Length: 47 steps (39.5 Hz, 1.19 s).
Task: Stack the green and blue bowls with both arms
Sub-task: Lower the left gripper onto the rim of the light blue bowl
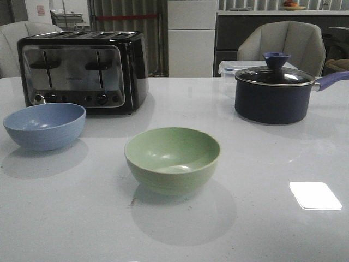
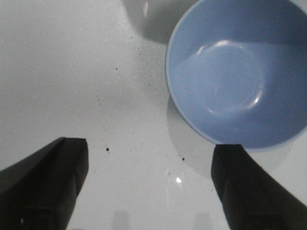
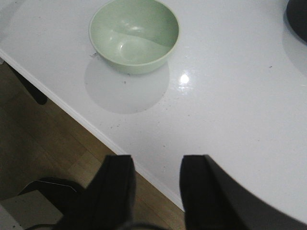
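Observation:
I see the green bowl's opening (image 1: 172, 150) is about as wide as the blue bowl (image 1: 45, 126), so the blue bowl will rest high inside when I stack it.
The pale sage green bowl (image 1: 172, 159) stands upright in the middle of the table. The pale greyish blue bowl (image 1: 44, 125) stands at the left, in front of the toaster. Both are empty. Neither gripper shows in the front view. My left gripper (image 2: 149, 187) is open wide and empty above the table, with the blue bowl (image 2: 235, 76) just beyond one finger. My right gripper (image 3: 156, 191) is open and empty over the table's front edge, with the green bowl (image 3: 134, 36) well ahead of it.
A black and chrome toaster (image 1: 82, 71) stands at the back left. A dark navy saucepan (image 1: 272, 93) with a glass lid stands at the back right. The table's front edge (image 3: 76, 115) and the wooden floor show below my right gripper.

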Tool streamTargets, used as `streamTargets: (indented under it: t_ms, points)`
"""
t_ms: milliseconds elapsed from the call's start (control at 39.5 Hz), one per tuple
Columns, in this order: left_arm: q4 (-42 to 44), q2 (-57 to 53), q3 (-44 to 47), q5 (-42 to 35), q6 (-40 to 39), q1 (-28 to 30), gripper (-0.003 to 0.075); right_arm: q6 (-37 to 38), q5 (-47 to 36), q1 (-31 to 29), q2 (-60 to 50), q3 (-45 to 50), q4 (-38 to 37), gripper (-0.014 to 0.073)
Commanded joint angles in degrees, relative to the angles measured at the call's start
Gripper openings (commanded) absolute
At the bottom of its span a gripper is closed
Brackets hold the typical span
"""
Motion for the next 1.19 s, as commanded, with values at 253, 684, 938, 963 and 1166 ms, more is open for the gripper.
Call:
streamTargets:
  t_ms: [253, 684, 938, 963, 1166]
  points:
    - [-5.85, 11.86, -10.97, -5.12, -0.08, -0.07, 0.0584, -0.38, -3.97, -0.14, -0.09, -1.53, -0.29, 0.0367]
    - [-7.74, 17.63, -12.5, -9.63, -0.08, -0.07, 0.0323, -0.38, -3.97, -0.14, -0.09, -1.53, -0.29, 0.0367]
    - [-7.85, 17.63, -12.64, -8.08, -0.08, -0.07, 0.0098, -0.38, -3.97, -0.14, -0.09, -1.53, -0.29, 0.0367]
    - [-7.85, 17.63, -12.94, -7.6, -0.08, -0.07, 0.0092, -0.38, -3.97, -0.14, -0.09, -1.53, -0.29, 0.0367]
    - [-8.48, 15.48, -14.66, -2.71, 0.45, -0.07, 0.0094, -0.38, -3.97, -0.14, -0.09, -1.53, -0.29, 0.0367]
